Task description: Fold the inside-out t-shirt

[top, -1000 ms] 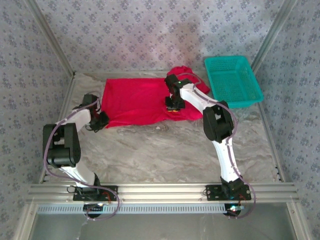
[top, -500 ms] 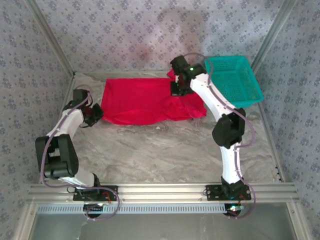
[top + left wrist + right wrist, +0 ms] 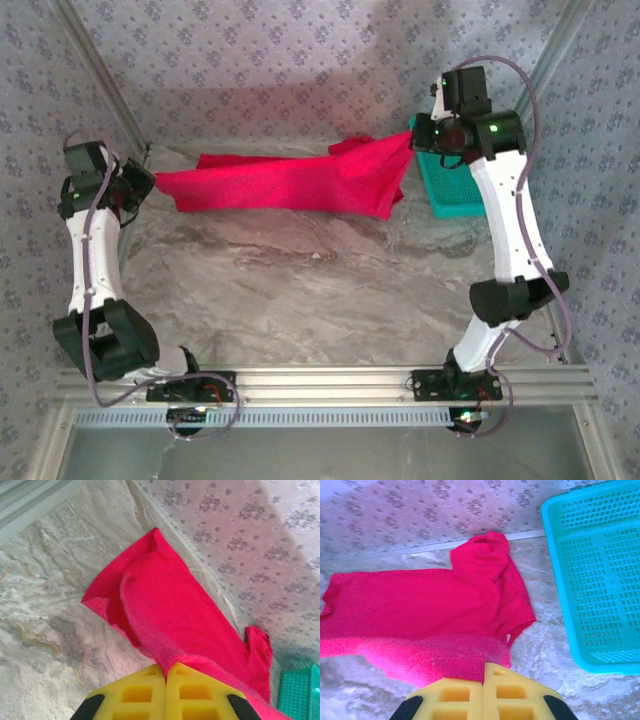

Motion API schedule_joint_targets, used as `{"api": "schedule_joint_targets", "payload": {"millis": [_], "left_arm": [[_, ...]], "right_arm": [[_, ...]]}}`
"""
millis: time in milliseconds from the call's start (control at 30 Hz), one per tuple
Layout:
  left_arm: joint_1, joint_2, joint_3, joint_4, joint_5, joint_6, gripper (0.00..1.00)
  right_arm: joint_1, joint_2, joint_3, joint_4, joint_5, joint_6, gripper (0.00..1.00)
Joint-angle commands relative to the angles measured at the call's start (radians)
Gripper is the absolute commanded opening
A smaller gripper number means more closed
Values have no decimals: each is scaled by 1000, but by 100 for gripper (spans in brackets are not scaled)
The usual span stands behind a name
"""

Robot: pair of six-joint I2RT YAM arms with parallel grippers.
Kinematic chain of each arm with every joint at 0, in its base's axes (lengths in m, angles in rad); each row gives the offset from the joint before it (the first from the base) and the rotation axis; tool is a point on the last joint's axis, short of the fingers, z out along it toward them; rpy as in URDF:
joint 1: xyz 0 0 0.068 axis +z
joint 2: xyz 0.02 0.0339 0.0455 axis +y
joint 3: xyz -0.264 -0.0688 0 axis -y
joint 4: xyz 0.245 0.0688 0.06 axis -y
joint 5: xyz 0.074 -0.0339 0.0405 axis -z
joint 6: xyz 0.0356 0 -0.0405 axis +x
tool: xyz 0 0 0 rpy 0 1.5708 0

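The red t-shirt's far part (image 3: pixel 350 144) is bunched up by the back wall, so my left gripper and right gripper should raise it high and swing it open before they fold.
The red t-shirt (image 3: pixel 290 182)'s near edge is stretched in the air between my two grippers, its back part still on the table. My left gripper (image 3: pixel 148 183) is raised at the far left, shut on the shirt's left end; in the left wrist view (image 3: pixel 165 669) cloth (image 3: pixel 180 610) runs straight out from between its closed yellow pads. My right gripper (image 3: pixel 418 140) is raised at the far right, beside the basket, shut on the shirt's right end. In the right wrist view (image 3: pixel 484 669) the cloth (image 3: pixel 435 615) is pinched between its closed pads, with a sleeve drooping below.
A teal mesh basket (image 3: pixel 455 185) stands at the back right corner, partly behind my right arm; it is also seen in the right wrist view (image 3: pixel 595 580). Patterned walls close in the back and both sides. Marbled tabletop (image 3: pixel 310 290) lies in front of the shirt.
Both arms have risen and swung outward, lifting the shirt's near edge off the table and pulling it taut between them. The right gripper moved from the shirt's middle up to the basket.
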Motion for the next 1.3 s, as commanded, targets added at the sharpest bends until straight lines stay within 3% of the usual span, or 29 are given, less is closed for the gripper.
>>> {"api": "schedule_joint_targets", "payload": {"millis": [0, 167, 300, 467, 700, 1033, 1267], "left_arm": [[0, -49, -70, -9, 62, -20, 0], [-2, -128, -199, 15, 85, -25, 0], [-20, -147, -193, 75, 86, -77, 0], [-69, -54, 19, 81, 98, -127, 0], [-66, -27, 397, -7, 81, -140, 0], [-34, -249, 566, -55, -5, -90, 0], [-34, -286, 690, -129, -25, -52, 0]], "right_arm": [[13, -34, -99, 42, -107, 37, 0], [39, -105, -302, 70, -172, 71, 0], [30, -125, -297, 116, -96, 96, 0], [-25, -61, -121, 226, -63, 129, 0], [-63, -33, 213, 185, -111, 130, 0], [-67, -433, 42, 351, -114, 76, 0], [-69, -515, 49, 335, -77, 46, 0]]}}
